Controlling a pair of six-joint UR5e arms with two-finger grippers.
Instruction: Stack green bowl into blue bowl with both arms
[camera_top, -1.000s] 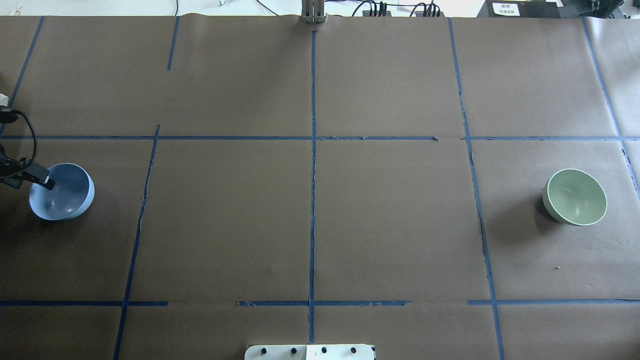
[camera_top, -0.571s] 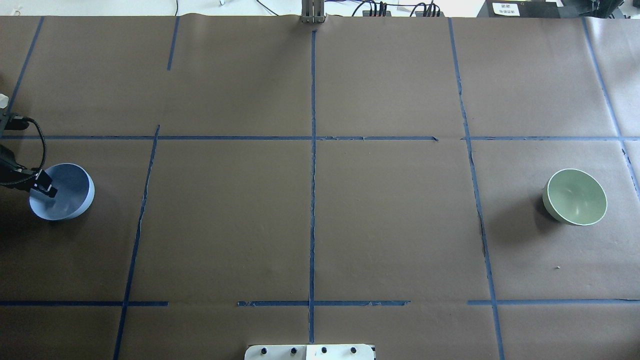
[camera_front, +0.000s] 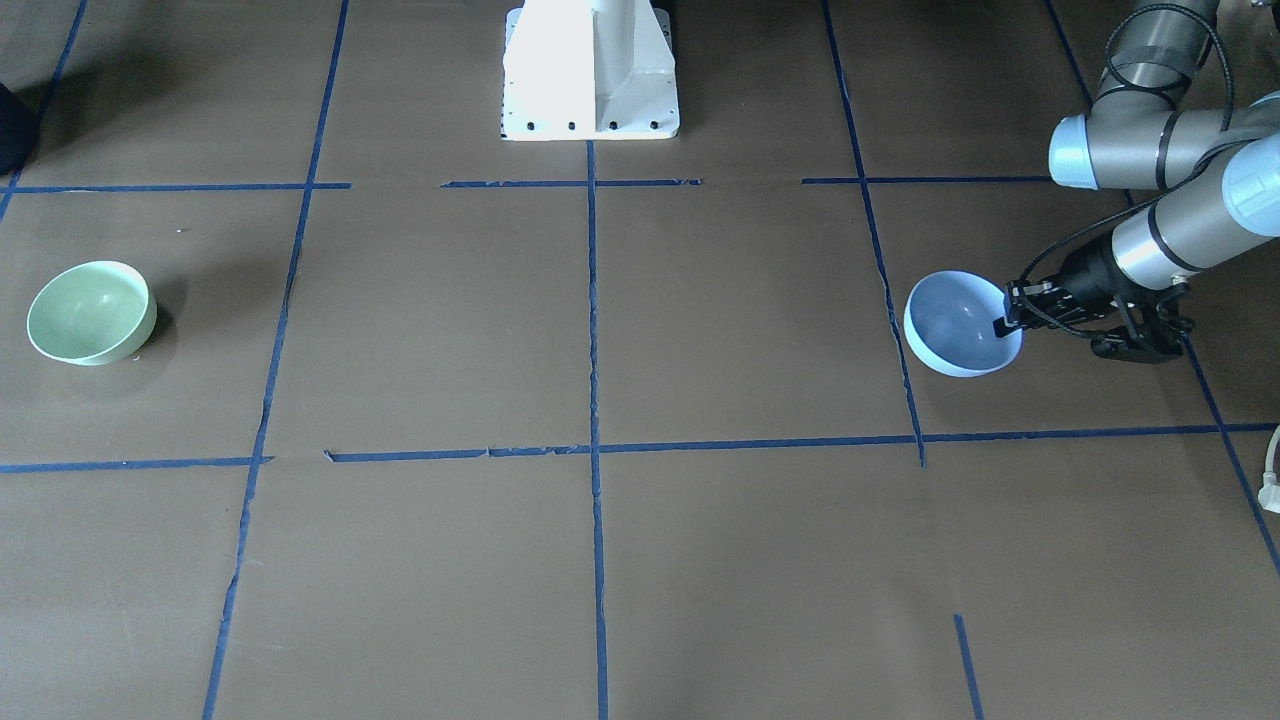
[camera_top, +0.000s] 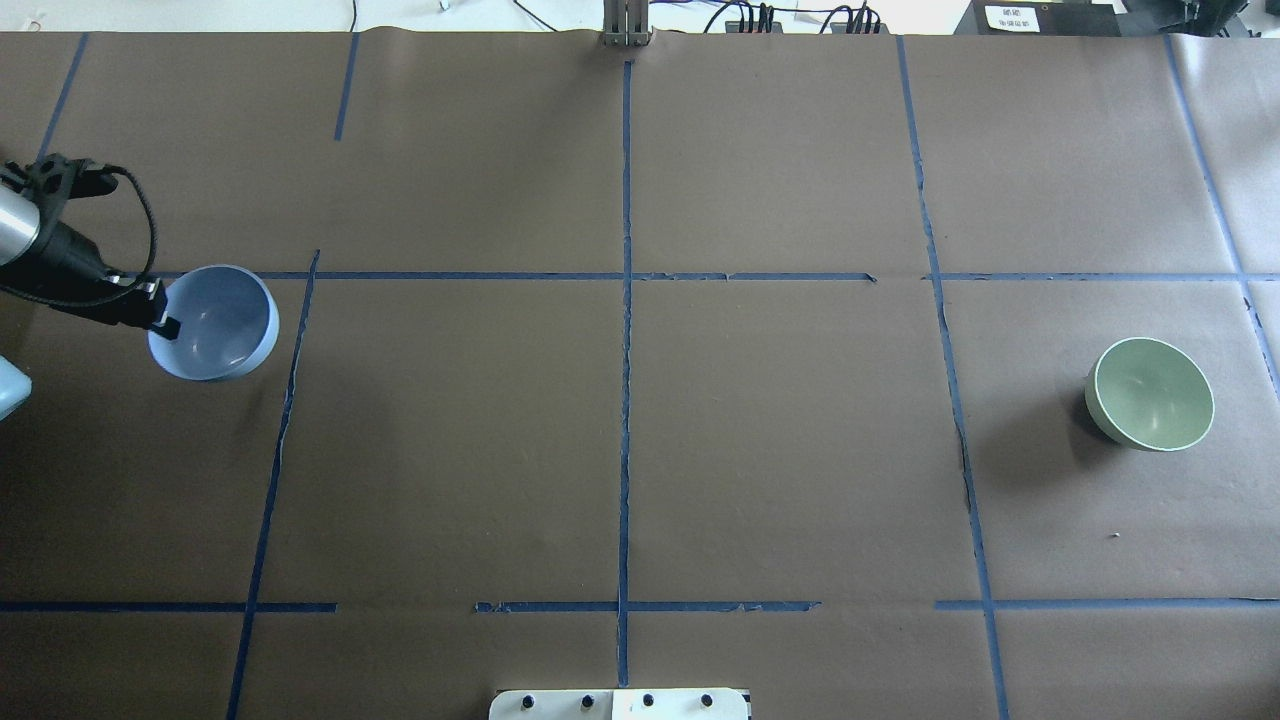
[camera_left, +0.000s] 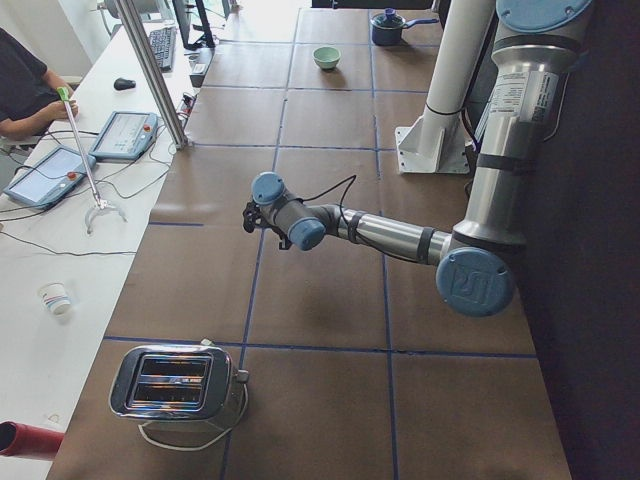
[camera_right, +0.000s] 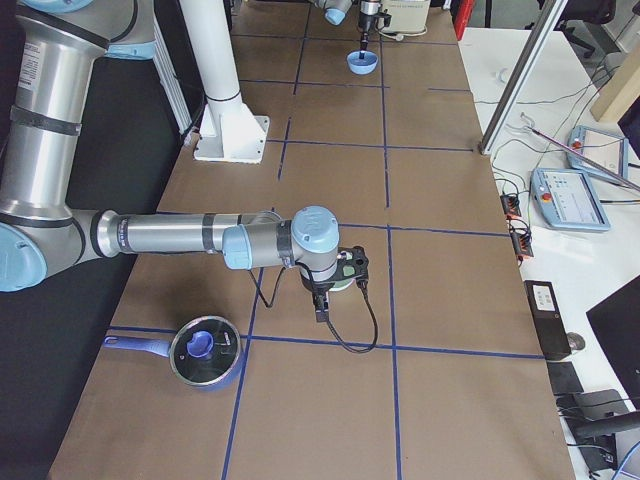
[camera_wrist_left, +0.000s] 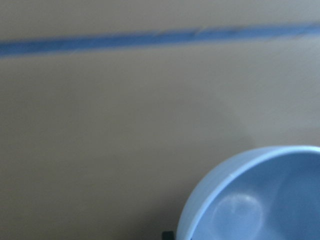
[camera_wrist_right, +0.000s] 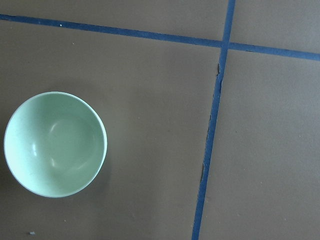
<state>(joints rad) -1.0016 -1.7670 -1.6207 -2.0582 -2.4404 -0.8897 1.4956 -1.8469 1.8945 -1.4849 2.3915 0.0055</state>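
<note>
The robot's left gripper should keep carrying the blue bowl (camera_front: 956, 324) to the middle tape line (camera_front: 593, 308) until the bowl stands there, since the bowl hangs with its opening up and the tape line is clear.
The blue bowl (camera_top: 215, 322) hangs from my left gripper (camera_top: 160, 320), which is shut on the rim on its left side, one finger inside the bowl. The bowl is at the table's left, near a tape crossing. It also shows in the front view (camera_front: 958, 322) with the left gripper (camera_front: 1003, 325), and in the left wrist view (camera_wrist_left: 260, 200). The green bowl (camera_top: 1150, 395) stands upright and alone at the far right, also in the front view (camera_front: 90, 312) and right wrist view (camera_wrist_right: 55, 144). My right gripper (camera_right: 320, 300) hovers off to the right of it. I cannot tell whether it is open or shut.
The white pedestal base (camera_front: 590, 70) stands at the robot's side of the table. A blue lidded pot (camera_right: 205, 352) sits near the right arm. A toaster (camera_left: 180, 385) stands at the table's left end. Blue tape lines (camera_top: 625, 350) divide the brown table cover.
My left gripper has moved the blue bowl rightward and away from the robot, toward the tape crossing. The green bowl has not moved.
</note>
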